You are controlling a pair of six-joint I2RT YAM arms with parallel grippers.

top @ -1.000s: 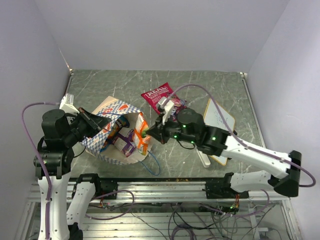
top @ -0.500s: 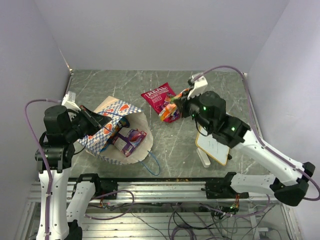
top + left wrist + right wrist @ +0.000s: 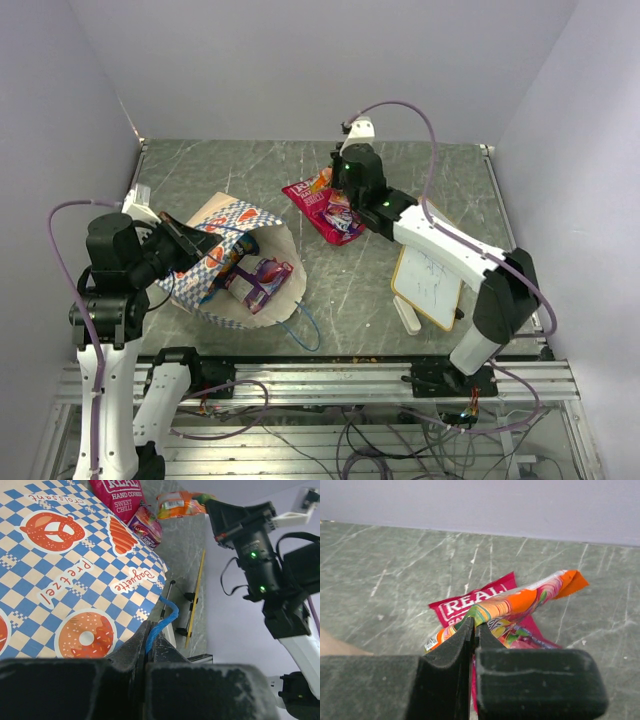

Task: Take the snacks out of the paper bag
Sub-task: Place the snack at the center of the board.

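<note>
The orange packet (image 3: 321, 180) is hanging above the red bag (image 3: 318, 207), clear of the paper bag, so the robot's right gripper goes on lowering it until it rests there and then lets it go.
The paper bag (image 3: 222, 222) lies on its side with its mouth to the right, and a purple packet (image 3: 264, 276) shows inside. My left gripper (image 3: 205, 243) is shut on its blue string handle (image 3: 163, 624), with the checkered side (image 3: 65, 575) beside it. My right gripper (image 3: 335, 186) is shut on an orange packet (image 3: 520, 604), held just above the red bag (image 3: 308, 194) at the back middle. In the left wrist view the orange packet (image 3: 180, 504) hangs beyond the red bag (image 3: 119, 494). A small purple-red packet (image 3: 341, 213) lies on the red bag.
A wood-framed whiteboard (image 3: 430, 275) lies at the right, partly under my right arm, with a white eraser (image 3: 405, 318) by its near edge. The bag's other blue handle (image 3: 310, 326) trails on the table near the front. Walls stand close on three sides.
My right gripper has pulled the orange packet out of the bag's mouth and carried it back and right, over the red bag. My left gripper has kept its hold on the handle.
</note>
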